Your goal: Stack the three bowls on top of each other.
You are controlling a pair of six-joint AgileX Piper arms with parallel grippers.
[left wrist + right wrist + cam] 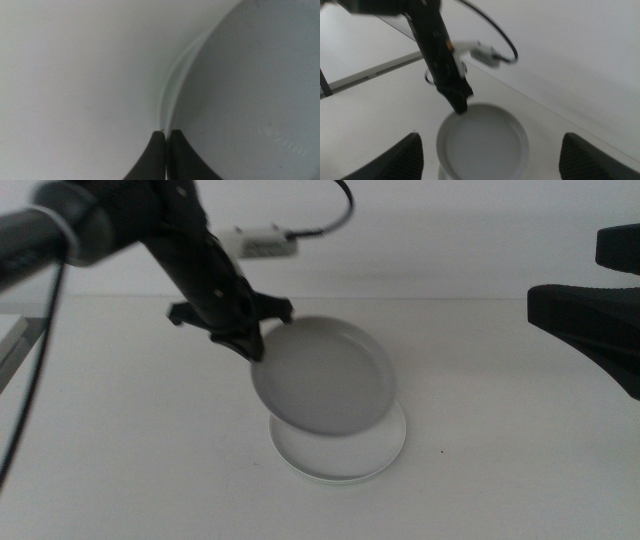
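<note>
My left gripper should keep lowering the grey bowl [324, 375], which hangs open side up over the pale bowl [344, 452], until it sits inside, and then let go.
My left gripper [255, 345] is shut on the far-left rim of the grey bowl [325, 375] and holds it tilted just above a pale bowl [345, 455] that lies on the table. I cannot tell whether that lower bowl is the white or the mint one, and no third bowl shows on its own. In the left wrist view the jaws [166, 132] pinch the grey bowl's rim [250, 90]. My right gripper [600, 280] waits open at the right edge, apart from the bowls. Its wrist view shows the grey bowl [482, 145] between its spread jaws [500, 160].
The white table [130, 450] runs back to a pale wall. A white connector and black cable [265, 242] hang off the left arm above the bowls. A table edge with a dark frame shows at the far left [15, 340].
</note>
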